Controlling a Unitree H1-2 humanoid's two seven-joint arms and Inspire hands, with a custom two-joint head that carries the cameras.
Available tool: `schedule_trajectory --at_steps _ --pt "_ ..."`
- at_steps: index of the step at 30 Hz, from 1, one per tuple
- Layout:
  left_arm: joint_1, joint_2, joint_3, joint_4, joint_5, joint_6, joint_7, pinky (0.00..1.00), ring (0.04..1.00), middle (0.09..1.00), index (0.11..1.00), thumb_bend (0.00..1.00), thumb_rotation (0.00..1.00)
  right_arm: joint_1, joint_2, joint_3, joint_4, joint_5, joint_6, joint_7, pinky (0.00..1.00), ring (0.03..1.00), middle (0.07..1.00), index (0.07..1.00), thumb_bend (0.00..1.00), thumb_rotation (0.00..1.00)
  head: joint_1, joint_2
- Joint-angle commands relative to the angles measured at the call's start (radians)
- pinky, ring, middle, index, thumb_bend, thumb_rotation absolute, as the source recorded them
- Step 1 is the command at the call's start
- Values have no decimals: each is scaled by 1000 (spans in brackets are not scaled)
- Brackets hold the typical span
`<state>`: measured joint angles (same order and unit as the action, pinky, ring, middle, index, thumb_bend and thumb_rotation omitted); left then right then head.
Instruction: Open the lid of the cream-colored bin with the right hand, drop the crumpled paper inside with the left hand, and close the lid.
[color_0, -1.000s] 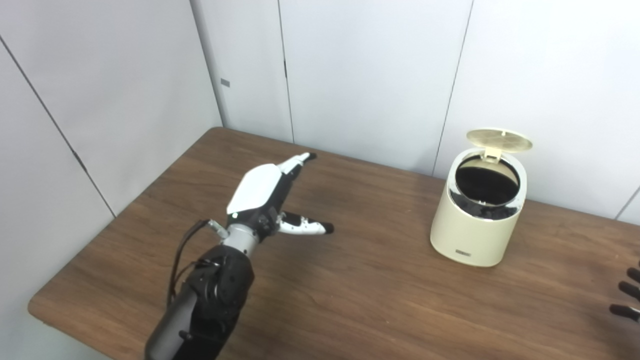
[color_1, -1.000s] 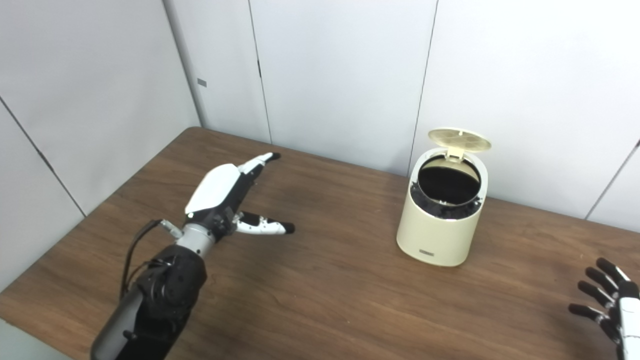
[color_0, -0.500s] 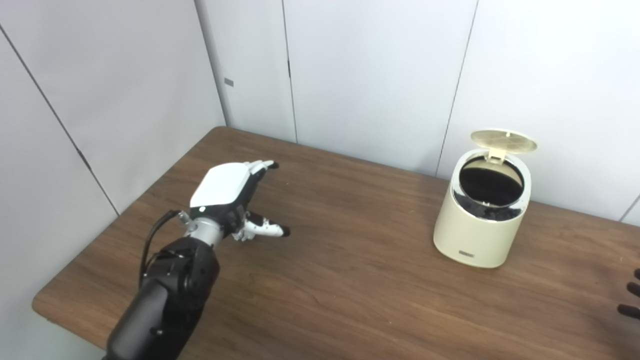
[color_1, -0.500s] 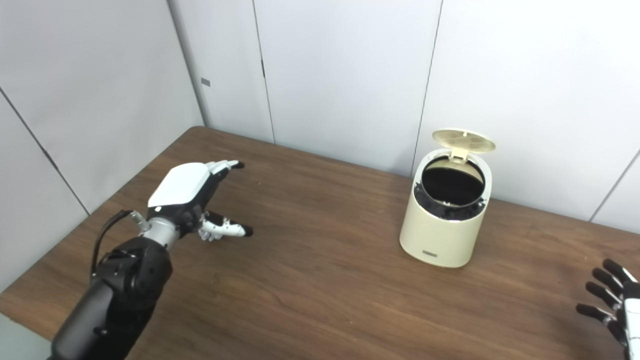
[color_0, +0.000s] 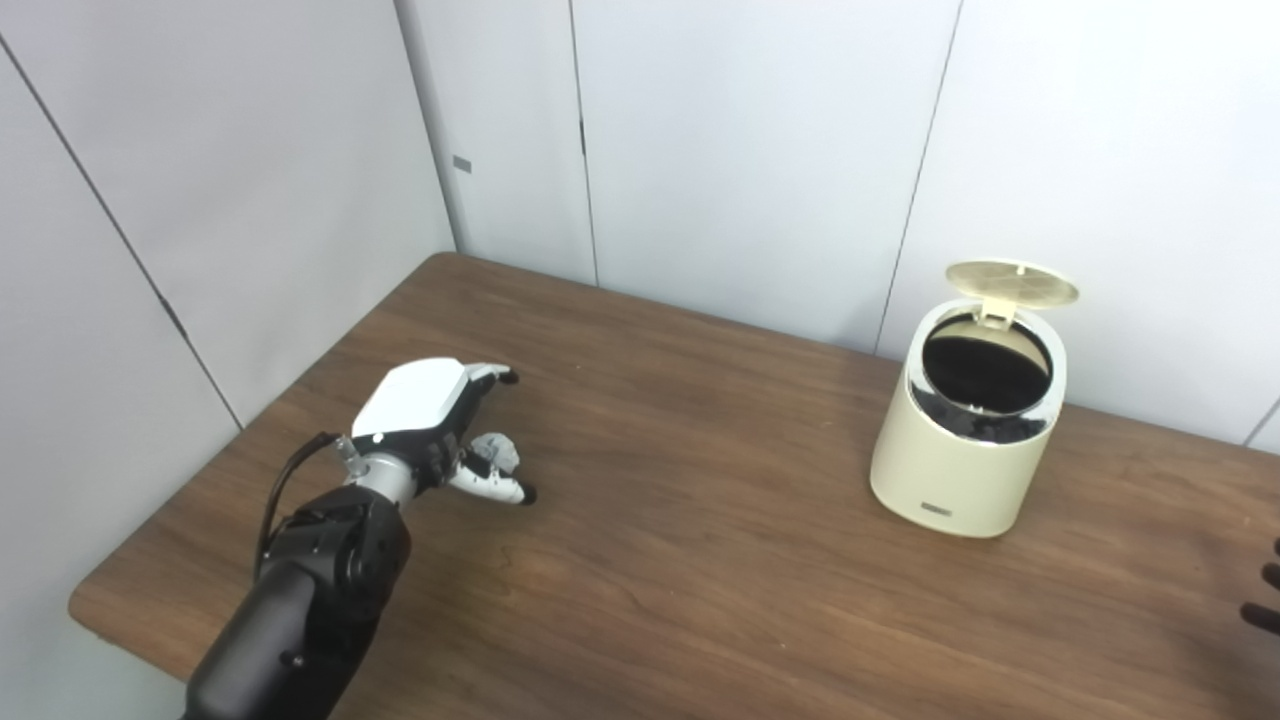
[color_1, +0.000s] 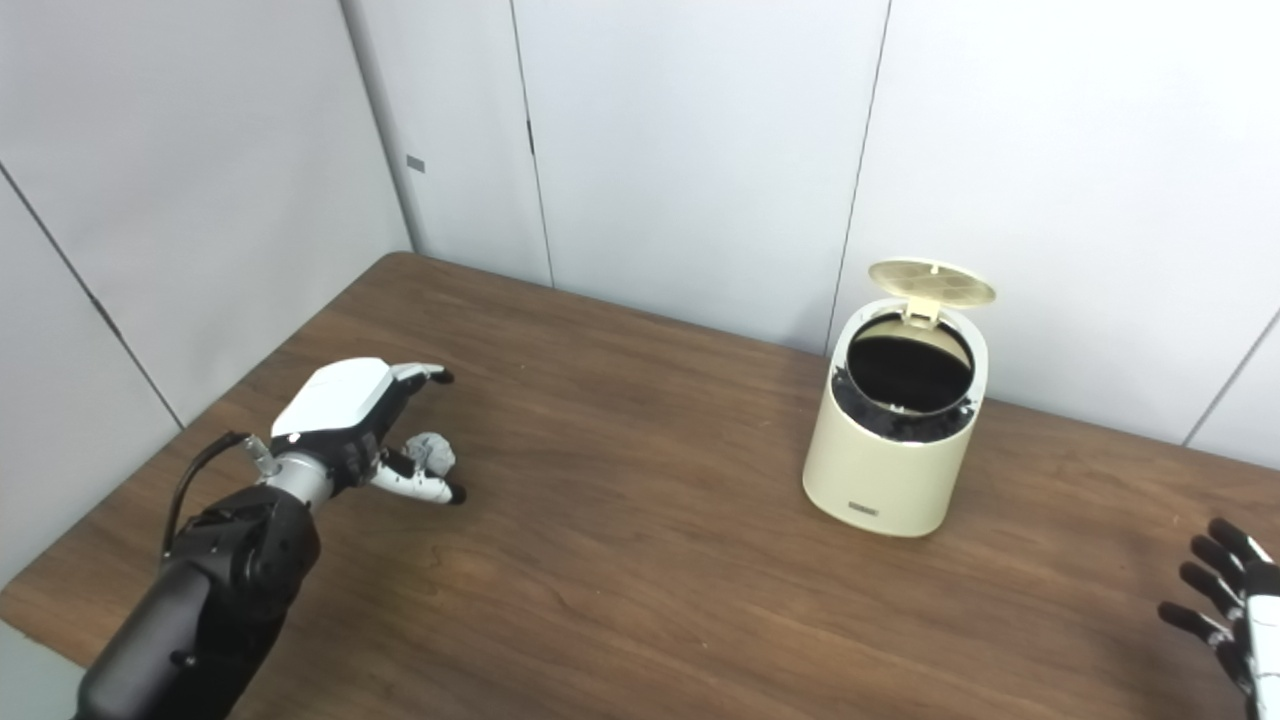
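Note:
I expect the crumpled paper (color_0: 497, 452) to fall out of view when I drop it into the cream-colored bin, because only dark depth (color_0: 984, 373) can be seen below the bin's rim.
The cream-colored bin (color_0: 962, 455) stands at the right back of the wooden table (color_0: 700, 560), its round lid (color_0: 1011, 283) tipped up at the rear and the dark inside showing. A small grey crumpled paper (color_1: 431, 452) lies on the table at the left. My left hand (color_1: 345, 412) hovers low over it, open, with the fingers arched above the paper and the thumb just in front of it. I cannot tell whether they touch. My right hand (color_1: 1232, 612) rests at the bottom right corner with its fingers spread, holding nothing.
Grey wall panels (color_0: 750, 150) close off the table at the back and the left. The table's left corner edge (color_0: 85, 610) lies near my left forearm. Bare wood runs between the paper and the bin.
My left hand has drawn back to the left and sunk toward the table, curling over the crumpled paper, which now shows beside the thumb. The view has shifted slightly. The right hand has stayed put.

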<state>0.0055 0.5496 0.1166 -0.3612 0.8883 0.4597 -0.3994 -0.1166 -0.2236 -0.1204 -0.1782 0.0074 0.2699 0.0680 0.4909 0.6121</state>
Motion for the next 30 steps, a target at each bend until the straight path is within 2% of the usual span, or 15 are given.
schedule_trajectory --at_steps 1,5,9,15,26,30 --pt "-22 27 10 8 -8 -13 34 776 887 897 853 920 247 -23 -7 -3 -47 -6 -11 -9 720 864 883 901 581 1000 0 2" --pt "-39 21 10 51 -51 -30 55 708 856 879 836 909 222 -22 0 -7 -61 1 12 -11 734 871 886 898 592 1000 -2 4" --pt "-54 27 -2 90 -70 -46 85 696 838 863 822 900 197 -20 1 -5 -68 -3 22 -11 749 879 892 903 599 1000 -6 4" --pt "-83 27 -10 129 -102 -43 94 673 818 848 817 884 173 -20 8 -6 -86 -1 34 -12 765 884 895 911 582 1000 -10 6" --pt "-128 40 -21 147 -134 -13 84 699 817 838 799 845 118 -22 16 -4 -110 -1 62 -19 795 901 911 922 574 1000 -14 11" --pt "-130 46 -17 141 -151 -12 91 689 784 789 758 836 70 -24 24 -9 -123 8 80 -21 808 906 913 926 575 1000 -14 12"
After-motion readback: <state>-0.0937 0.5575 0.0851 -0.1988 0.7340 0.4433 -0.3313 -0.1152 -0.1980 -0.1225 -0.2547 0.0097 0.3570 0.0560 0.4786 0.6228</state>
